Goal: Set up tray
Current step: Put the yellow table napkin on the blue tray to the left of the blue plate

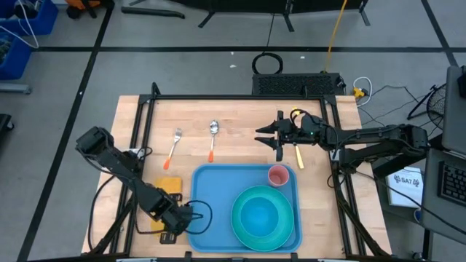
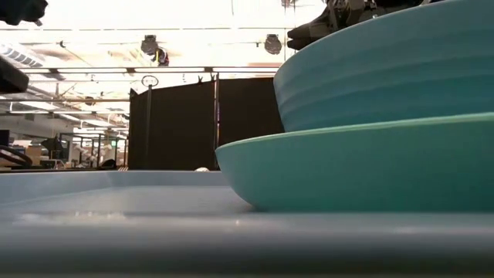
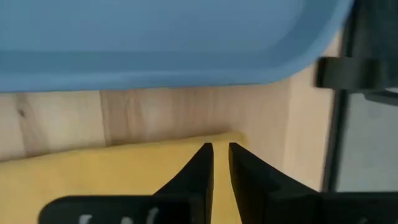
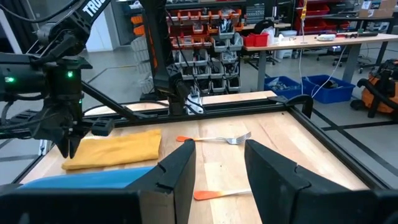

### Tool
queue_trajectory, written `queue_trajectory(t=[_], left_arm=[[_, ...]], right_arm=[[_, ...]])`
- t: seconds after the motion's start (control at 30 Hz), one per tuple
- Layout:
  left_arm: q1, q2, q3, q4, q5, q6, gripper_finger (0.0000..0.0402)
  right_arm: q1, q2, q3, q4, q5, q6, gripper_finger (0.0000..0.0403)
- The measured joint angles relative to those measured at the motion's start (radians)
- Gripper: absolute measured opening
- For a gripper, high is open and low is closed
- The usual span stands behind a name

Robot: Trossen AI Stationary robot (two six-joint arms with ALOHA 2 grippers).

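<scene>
The left gripper's fingers are almost closed above the flat napkin (image 3: 221, 171), so the left gripper should move back, open wide and go over both sides of the napkin's corner (image 3: 236, 138).
The blue tray (image 1: 211, 196) lies at the table's near middle, carrying a turquoise plate (image 1: 258, 216) with a bowl in it and a pink cup (image 1: 278, 175). A yellow-orange folded napkin (image 1: 172, 185) lies flat on the table just left of the tray. My left gripper (image 1: 186, 218) points down at the napkin's tray-side edge, its fingers nearly together. My right gripper (image 1: 268, 142) hovers open beyond the tray's far right corner and touches nothing. A yellow-handled knife (image 1: 298, 155) lies just right of it. My left gripper (image 3: 221, 149) comes from above onto the napkin's edge (image 3: 186, 142) that faces the tray, near a corner. Only a narrow slit shows between the fingers. The napkin (image 4: 118, 148) lies flat on the table. One layer or several, I cannot tell.
A fork (image 1: 175, 144) and a spoon (image 1: 212, 137), both orange-handled, lie on the wood beyond the tray. Black frame rails (image 1: 233, 97) run along the table's edges. A strip of bare wood (image 3: 186, 112) separates the napkin from the tray's rim (image 3: 155, 68).
</scene>
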Motion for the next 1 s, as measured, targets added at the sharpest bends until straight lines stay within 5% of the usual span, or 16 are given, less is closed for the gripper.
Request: queue_trajectory(t=[0.3,1.0], left_arm=[[-0.040,0.164,0.050,0.016,0.110,0.055,0.0024],[-0.053,0.204,0.085,-0.229,0.036,0.065,0.0004]], right_arm=[[0.000,0.000,0.000,0.001,0.000,0.000,0.0132],[0.038,0.000,0.001,0.009,0.000,-0.012,0.0132]])
